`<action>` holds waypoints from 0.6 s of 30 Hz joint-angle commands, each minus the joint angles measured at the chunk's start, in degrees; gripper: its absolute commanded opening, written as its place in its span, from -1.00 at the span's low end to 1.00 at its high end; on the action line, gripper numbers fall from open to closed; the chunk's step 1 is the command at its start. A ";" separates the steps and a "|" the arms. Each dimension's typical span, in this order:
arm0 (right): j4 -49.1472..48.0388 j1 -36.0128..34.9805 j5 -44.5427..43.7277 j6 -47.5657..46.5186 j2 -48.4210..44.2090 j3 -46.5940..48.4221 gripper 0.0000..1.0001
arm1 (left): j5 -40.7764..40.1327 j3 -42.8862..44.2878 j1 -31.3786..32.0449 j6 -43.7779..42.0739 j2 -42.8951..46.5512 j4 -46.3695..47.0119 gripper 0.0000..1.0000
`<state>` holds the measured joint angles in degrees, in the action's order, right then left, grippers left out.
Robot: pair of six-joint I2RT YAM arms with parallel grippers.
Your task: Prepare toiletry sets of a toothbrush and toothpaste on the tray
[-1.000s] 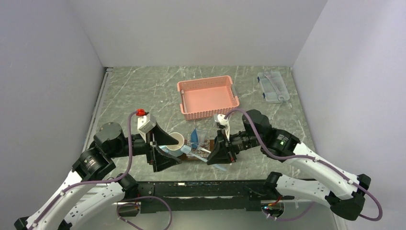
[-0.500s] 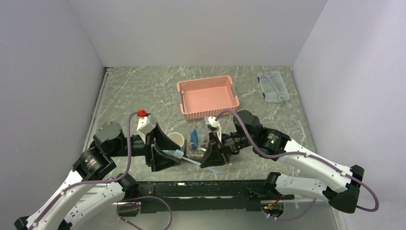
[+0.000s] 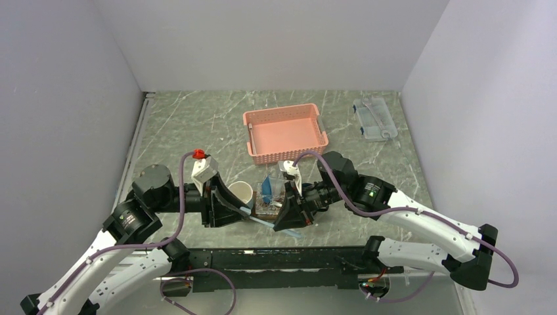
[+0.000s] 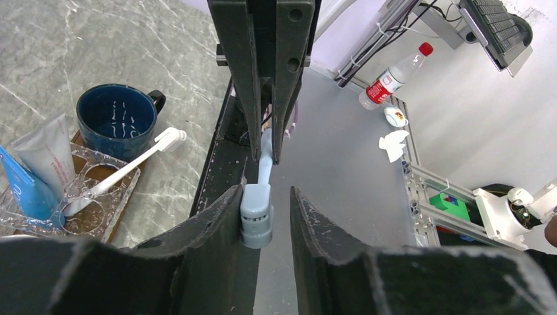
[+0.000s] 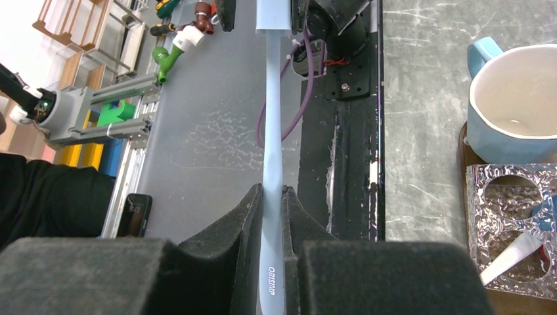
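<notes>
My left gripper should take the toothbrush's grey-capped head (image 4: pixel 256 207) first, because my right gripper covers the light blue toothbrush's handle (image 3: pixel 293 233), which has to go into the clear holder.
A light blue toothbrush (image 5: pixel 271 118) hangs level between my two grippers at the table's near edge. My right gripper (image 5: pixel 271 190) is shut on its handle. My left gripper (image 4: pixel 266 197) stands open around the grey-capped head (image 4: pixel 256 213): one finger touches the cap, with a gap to the other. In the top view the toothbrush (image 3: pixel 263 222) spans from the left gripper (image 3: pixel 231 210) to the right gripper (image 3: pixel 289 213). The dark brown tray (image 4: pixel 77 139) carries a blue toothpaste tube (image 4: pixel 23 193) and a white toothbrush (image 4: pixel 131 164) standing in a clear holder (image 4: pixel 85 197).
A dark blue mug (image 4: pixel 117 121) and a light blue mug (image 5: pixel 512 111) stand on the tray. A pink basket (image 3: pixel 286 134) sits behind them, and a clear plastic box (image 3: pixel 374 118) at the far right. The black base rail (image 3: pixel 276 252) runs under the grippers.
My right gripper carried the toothbrush leftward until its head sat between the left fingers. The left jaws have narrowed around the capped head.
</notes>
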<state>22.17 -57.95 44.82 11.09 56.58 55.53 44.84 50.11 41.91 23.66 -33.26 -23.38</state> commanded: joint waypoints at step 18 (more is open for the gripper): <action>-1.97 -0.25 -1.73 -1.43 -1.20 2.88 -1.00 | 1.74 0.82 -0.19 -0.72 -1.61 1.72 -0.22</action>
<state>22.22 -57.98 43.48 10.90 56.55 55.83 45.23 50.11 41.91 23.51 -34.33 -23.38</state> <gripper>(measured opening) 0.149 0.431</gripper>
